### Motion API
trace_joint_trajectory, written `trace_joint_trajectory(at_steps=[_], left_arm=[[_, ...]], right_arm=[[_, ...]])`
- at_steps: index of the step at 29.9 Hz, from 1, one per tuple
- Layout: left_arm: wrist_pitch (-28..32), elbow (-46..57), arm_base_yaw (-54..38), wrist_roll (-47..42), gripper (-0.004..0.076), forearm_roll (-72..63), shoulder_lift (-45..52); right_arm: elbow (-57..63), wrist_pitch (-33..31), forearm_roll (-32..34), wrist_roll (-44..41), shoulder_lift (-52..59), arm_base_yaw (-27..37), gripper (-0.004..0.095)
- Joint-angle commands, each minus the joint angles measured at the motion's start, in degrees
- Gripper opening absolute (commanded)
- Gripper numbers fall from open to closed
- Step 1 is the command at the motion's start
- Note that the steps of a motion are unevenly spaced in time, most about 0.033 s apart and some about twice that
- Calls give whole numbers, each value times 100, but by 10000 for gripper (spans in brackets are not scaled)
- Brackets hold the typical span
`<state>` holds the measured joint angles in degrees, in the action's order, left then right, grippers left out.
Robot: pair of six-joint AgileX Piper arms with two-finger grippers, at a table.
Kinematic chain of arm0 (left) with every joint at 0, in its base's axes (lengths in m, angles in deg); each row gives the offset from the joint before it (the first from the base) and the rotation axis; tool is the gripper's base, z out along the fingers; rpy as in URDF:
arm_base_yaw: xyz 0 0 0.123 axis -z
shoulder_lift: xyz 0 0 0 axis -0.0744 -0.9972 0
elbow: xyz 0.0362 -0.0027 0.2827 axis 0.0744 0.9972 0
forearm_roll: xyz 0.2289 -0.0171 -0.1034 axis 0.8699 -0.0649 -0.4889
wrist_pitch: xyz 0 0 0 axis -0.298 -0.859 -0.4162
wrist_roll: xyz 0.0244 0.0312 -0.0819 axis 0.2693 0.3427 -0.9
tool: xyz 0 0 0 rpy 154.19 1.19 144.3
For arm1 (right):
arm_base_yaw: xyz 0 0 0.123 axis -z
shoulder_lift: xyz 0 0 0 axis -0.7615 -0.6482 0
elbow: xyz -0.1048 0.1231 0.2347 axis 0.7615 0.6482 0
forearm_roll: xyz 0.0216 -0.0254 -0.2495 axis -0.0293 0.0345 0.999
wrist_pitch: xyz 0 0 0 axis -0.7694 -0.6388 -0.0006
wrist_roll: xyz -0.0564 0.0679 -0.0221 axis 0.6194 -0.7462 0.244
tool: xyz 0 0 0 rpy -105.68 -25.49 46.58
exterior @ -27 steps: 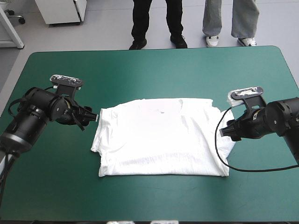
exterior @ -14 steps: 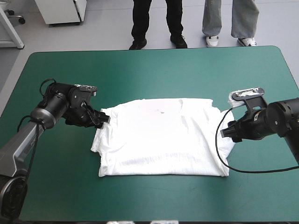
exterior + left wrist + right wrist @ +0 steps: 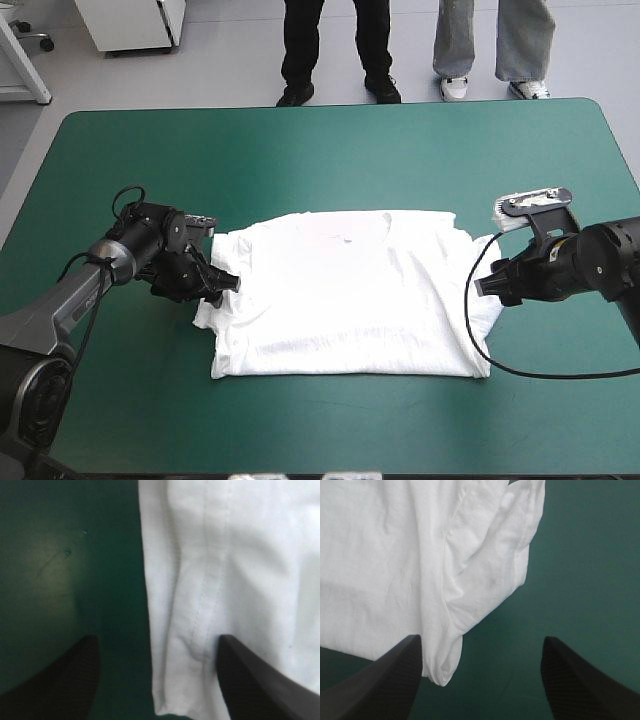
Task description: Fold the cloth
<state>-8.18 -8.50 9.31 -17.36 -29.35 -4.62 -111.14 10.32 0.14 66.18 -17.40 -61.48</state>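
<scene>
The sleeve at my left gripper will fold inward alone when I carry it over, because the loose hemmed edge sticks out past the flat body.
The white T-shirt lies flat in the middle of the table, collar toward the far edge and sleeves tucked in along the sides. My left gripper is low at the shirt's left edge and open. In the left wrist view the hemmed edge of the T-shirt runs between the left gripper's fingers, nearer one of them. My right gripper stands open at the shirt's right edge. In the right wrist view a folded sleeve of the T-shirt lies just ahead of the right gripper, nothing pinched.
The teal-green cover stretches wide beyond the shirt on every side, with the table's near edge some way in front of the hem.
My left arm has swung in and down, bringing its gripper from off the shirt's upper left corner to the left edge lower down. The right gripper has hardly shifted.
</scene>
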Motion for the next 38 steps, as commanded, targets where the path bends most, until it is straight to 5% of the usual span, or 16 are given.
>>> trace_joint_trajectory(at_steps=[1, 6, 16, 27, 38], left_arm=[[106, -86, 11, -26, 375, -211, 96], [106, -86, 11, 108, 201, -280, -195], [24, -135, 11, 118, -1, -309, -245], [-15, -461, 552, 118, -9, -897, 810], [631, -461, 1542, 126, -9, -1140, 129]], right_arm=[[-203, 181, 56, 10, 123, -1, 627], [-203, 168, 56, 10, 168, -1, 627], [-203, 112, 56, 10, 179, -1, 627], [-203, 136, 56, 10, 179, -1, 625], [-203, 149, 56, 10, 169, -1, 625]])
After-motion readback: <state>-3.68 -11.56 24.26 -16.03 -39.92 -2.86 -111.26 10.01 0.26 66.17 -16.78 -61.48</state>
